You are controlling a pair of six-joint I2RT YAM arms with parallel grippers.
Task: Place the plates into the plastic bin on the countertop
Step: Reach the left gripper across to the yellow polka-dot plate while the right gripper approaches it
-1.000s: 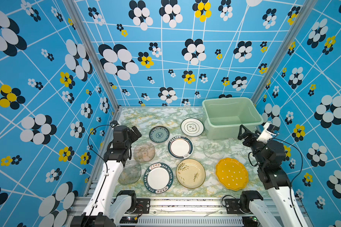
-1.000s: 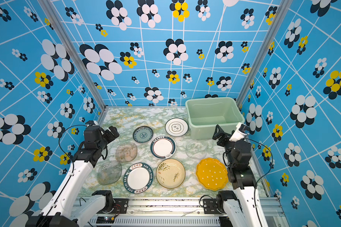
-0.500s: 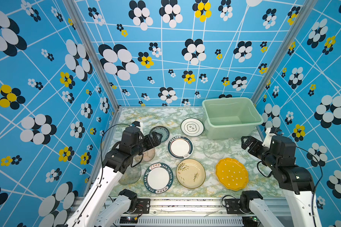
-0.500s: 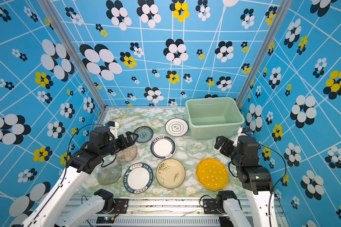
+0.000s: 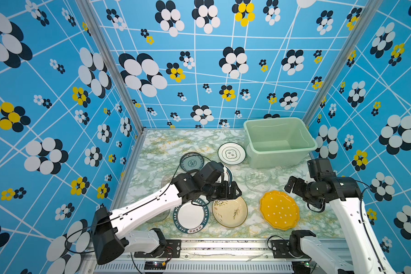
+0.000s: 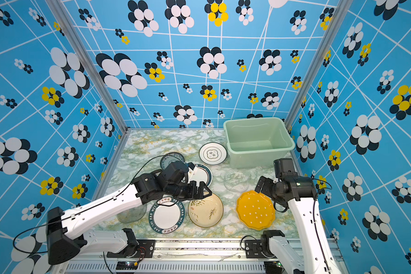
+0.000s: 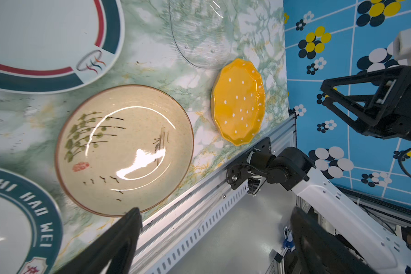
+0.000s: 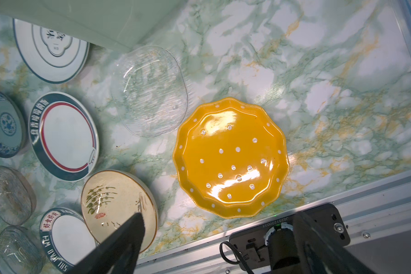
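Observation:
The yellow plate lies flat [image 5: 279,210] under my right gripper, so I should bring that gripper low beside the plate's rim while my left gripper steadies the opposite edge [image 5: 262,206].
Several plates lie flat on the marble countertop [image 5: 176,142]: a white one [image 5: 231,153], a blue-patterned one [image 5: 191,162], a clear glass one [image 5: 258,180], a yellow dotted one [image 5: 279,210], a beige one [image 5: 230,212] and a green-lettered one [image 5: 191,217]. A red-ringed plate [image 8: 64,135] lies half under my left arm in both top views. The mint plastic bin [image 5: 278,159] stands at the back right, with nothing in it. My left gripper [image 5: 233,191] hovers open over the beige plate's far edge [image 7: 124,149]. My right gripper [image 5: 291,186] is open beside the yellow plate [image 8: 230,156].
Two clear glass bowls [image 8: 10,194] [image 8: 17,249] sit at the front left, mostly under my left arm in both top views. Blue flowered walls close three sides. An aluminium rail [image 5: 223,244] with both arm bases runs along the front edge.
My left arm has swung from the left wall out over the plates to the beige one. My right gripper has come forward and down beside the yellow plate. Both stayed open.

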